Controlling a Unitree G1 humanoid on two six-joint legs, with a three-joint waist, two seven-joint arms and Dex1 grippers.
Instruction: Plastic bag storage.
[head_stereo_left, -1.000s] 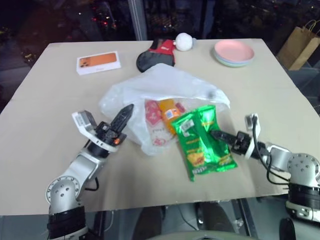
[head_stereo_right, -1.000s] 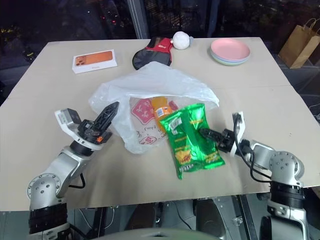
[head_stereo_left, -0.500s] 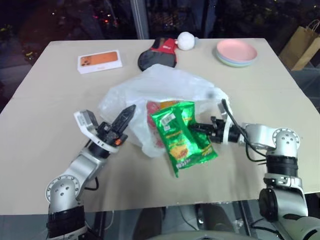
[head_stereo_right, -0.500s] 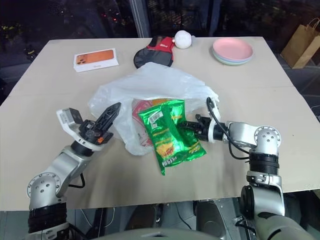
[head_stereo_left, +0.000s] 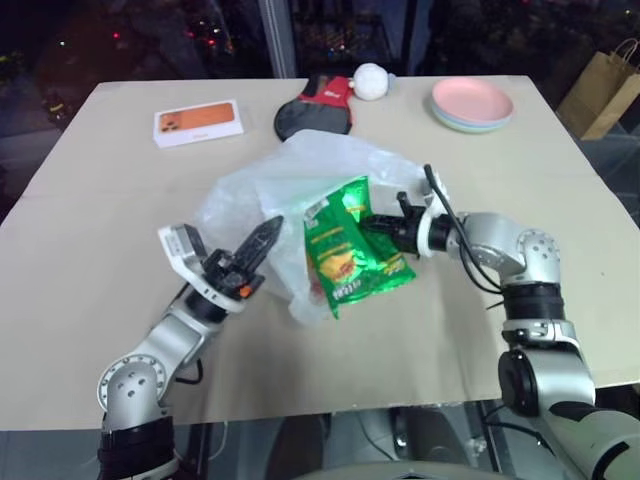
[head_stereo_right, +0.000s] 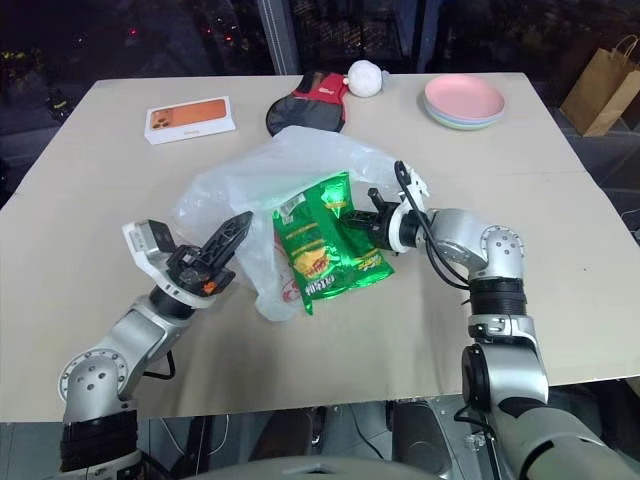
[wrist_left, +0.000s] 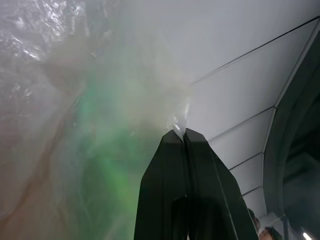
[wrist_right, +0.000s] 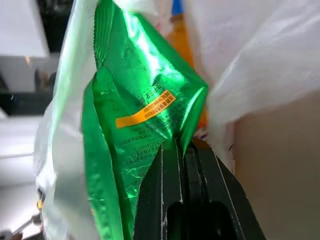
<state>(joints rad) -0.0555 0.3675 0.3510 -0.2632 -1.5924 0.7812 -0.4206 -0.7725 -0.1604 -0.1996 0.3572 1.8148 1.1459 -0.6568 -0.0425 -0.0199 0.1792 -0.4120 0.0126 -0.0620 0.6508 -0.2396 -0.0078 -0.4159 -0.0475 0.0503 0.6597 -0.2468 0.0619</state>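
Note:
The green packet's far end (head_stereo_left: 353, 190) points into the open bag, so my right gripper should keep pushing the packet in until the bag's top (head_stereo_left: 332, 156) covers that end, then let go.
The plastic bag (head_stereo_left: 300, 185), thin, white and crinkled, lies mid-table with its mouth facing me. My left gripper (head_stereo_left: 272, 228) is shut on the bag's near-left edge and holds it lifted; a bit of film is pinched at its tip (wrist_left: 179, 131). A green snack packet (head_stereo_left: 348, 245) stands tilted at the bag's mouth, partly against the film. My right gripper (head_stereo_left: 370, 224) is shut on the packet's right edge, as the right wrist view shows (wrist_right: 175, 147). An orange item (wrist_right: 187, 45) sits inside the bag behind the packet.
At the far side of the table are an orange phone box (head_stereo_left: 198, 123), a black and red mitt (head_stereo_left: 313, 112), a white ball (head_stereo_left: 372, 82) and stacked pink plates (head_stereo_left: 472, 103). A brown paper bag (head_stereo_left: 605, 85) stands beyond the right edge.
My right gripper has carried the green packet left and up from the table to the bag's mouth, tipping it upright. The left gripper has kept its hold on the bag's edge, nearly still.

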